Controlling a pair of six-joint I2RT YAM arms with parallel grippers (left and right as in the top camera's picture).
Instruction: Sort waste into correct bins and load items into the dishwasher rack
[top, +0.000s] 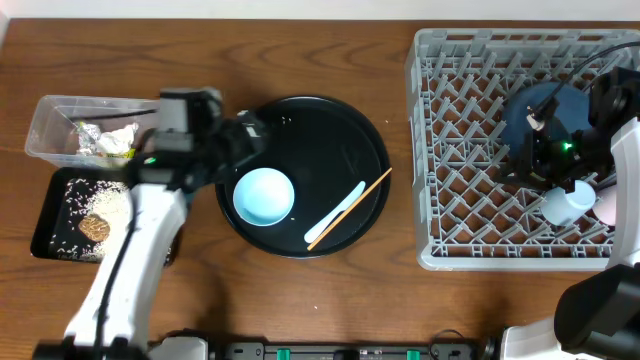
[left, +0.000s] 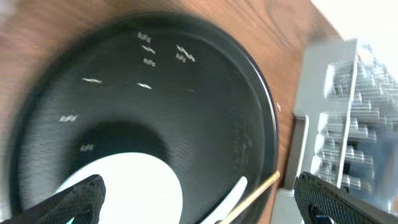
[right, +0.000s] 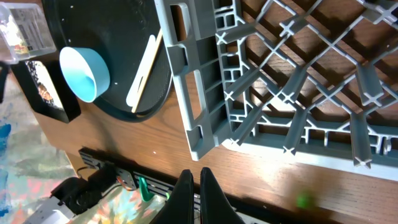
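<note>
The light blue bowl (top: 263, 197) is a long way from my right gripper at the dishwasher rack, so my left gripper should grab its rim (top: 236, 202) and pass the bowl over.
My left gripper (top: 248, 137) hangs open over the left rim of the round black tray (top: 340, 125), empty, its fingers wide apart (left: 199, 186). Below it on that tray sits the light blue bowl (top: 264, 195) (left: 127, 186). The white knife (top: 336, 212) (left: 235, 191) and the wooden chopstick (top: 352, 206) (left: 258, 190) lie side by side to its right. A few rice grains (left: 147, 51) dot the tray's far side. My right gripper (right: 193, 193) is shut on nothing, above the grey dishwasher rack (top: 440, 150). In the rack are the blue plate (top: 560, 115), a pale blue cup (top: 566, 204) and a pink cup (top: 608, 206).
At the far left, the clear tub (top: 50, 112) holds crumpled tissue and a silvery wrapper (top: 108, 140). Just in front of it, the shallow black tray (top: 48, 235) carries rice and a brown lump (top: 94, 228). My left arm crosses beside that tray.
</note>
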